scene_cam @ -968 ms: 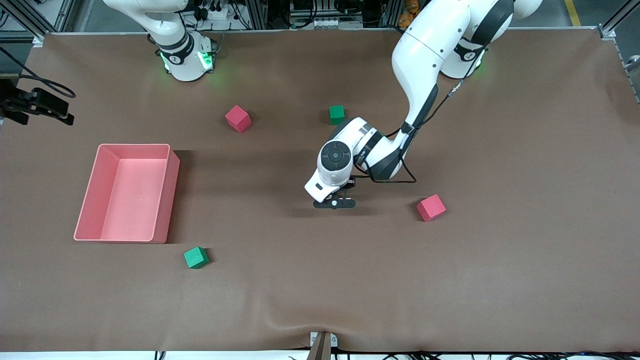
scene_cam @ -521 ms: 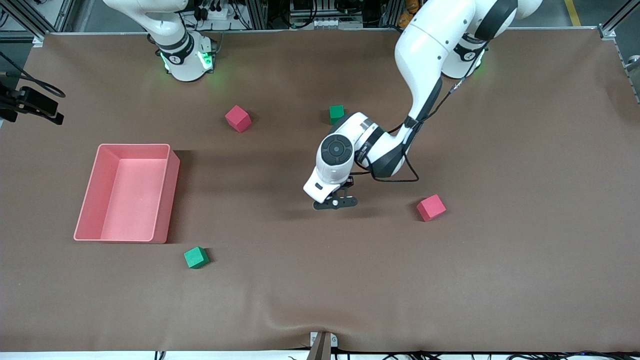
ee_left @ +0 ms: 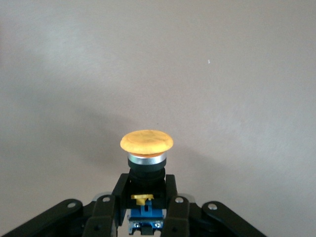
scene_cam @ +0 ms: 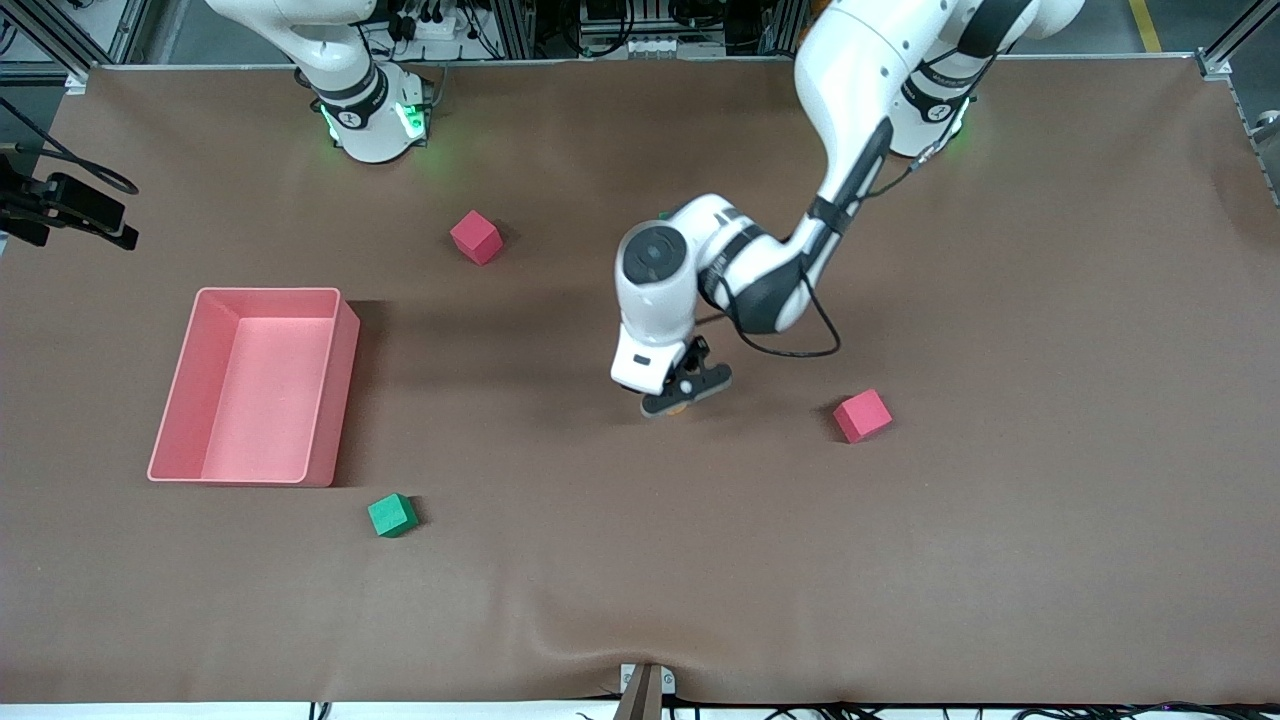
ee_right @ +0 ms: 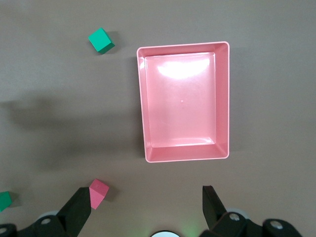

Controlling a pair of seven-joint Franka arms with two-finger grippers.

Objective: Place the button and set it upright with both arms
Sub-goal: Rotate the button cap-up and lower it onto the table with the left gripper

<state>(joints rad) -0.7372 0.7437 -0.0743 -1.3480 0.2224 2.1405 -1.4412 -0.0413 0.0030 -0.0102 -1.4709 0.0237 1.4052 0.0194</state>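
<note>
The button [ee_left: 146,170] is on its side in my left gripper, which points down. Next, I tilt my left gripper level so that the orange cap [ee_left: 146,141] turns up before I let go.
My left gripper [scene_cam: 685,392] is shut on the button [scene_cam: 678,407] and holds it low over the middle of the table. In the left wrist view the button [ee_left: 146,141] shows its round orange cap, black body and blue base, clamped between the fingers [ee_left: 109,212] of the left gripper [ee_left: 146,190]. It hangs clear of the cloth. My right gripper [ee_right: 144,195] is open and empty, waiting high over the table beside the pink bin [ee_right: 140,103].
The pink bin [scene_cam: 345,390] stands toward the right arm's end. One red cube [scene_cam: 475,236] lies near the right arm's base and another [scene_cam: 862,415] lies beside my left gripper. A green cube [scene_cam: 391,515] lies nearer the front camera than the bin.
My left wrist has swung and tilted over the same spot, turning the gripper. The button's orange cap now shows under the fingers. The far green cube is now hidden by the arm.
</note>
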